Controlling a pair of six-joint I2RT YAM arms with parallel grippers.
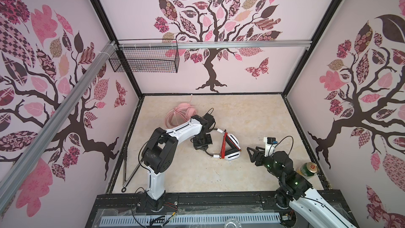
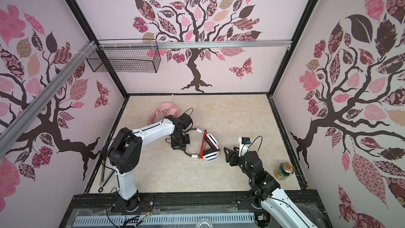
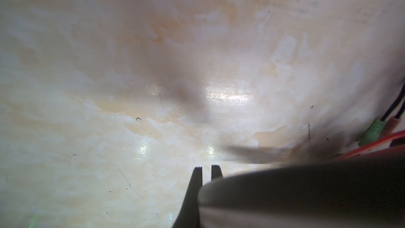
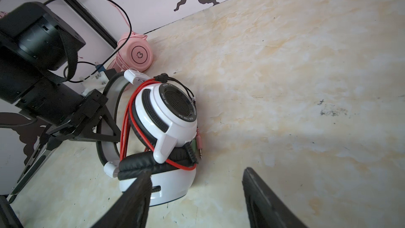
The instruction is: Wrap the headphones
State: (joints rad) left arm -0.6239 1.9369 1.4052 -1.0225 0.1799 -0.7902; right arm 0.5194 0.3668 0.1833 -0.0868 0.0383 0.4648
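The orange-red cable (image 1: pixel 224 145) is looped around the folded earcups, so the robot's left gripper should go on lowering the headband (image 1: pixel 209 153) until the white-and-black headphones sit in the clear middle, and then let go.
The white-and-black headphones (image 1: pixel 232 148) (image 2: pixel 212 148) (image 4: pixel 173 115) lie mid-table, earcups folded together with black pads touching. Their orange-red cable (image 1: pixel 224 146) (image 4: pixel 125 123) is looped several times round the earcups and headband. The pink headphones (image 1: pixel 183 110) (image 2: pixel 167 109) (image 4: pixel 140 54) lie at the back left with their pink cable coiled on them. My left gripper (image 3: pixel 207 168) (image 1: pixel 202 144) points down, shut on the dark headband, holding it between its fingertips. My right gripper (image 4: pixel 197 173) (image 1: pixel 252 150) hangs open just right of the white earcups, touching nothing.
A green drink can (image 1: pixel 308 169) (image 2: pixel 284 169) stands near the table's right edge. Metal tongs (image 1: pixel 131 174) lie along the left edge. A wire basket (image 1: pixel 144 59) hangs on the back wall. Green and pink audio plugs (image 4: pixel 198 141) rest beside the earcups.
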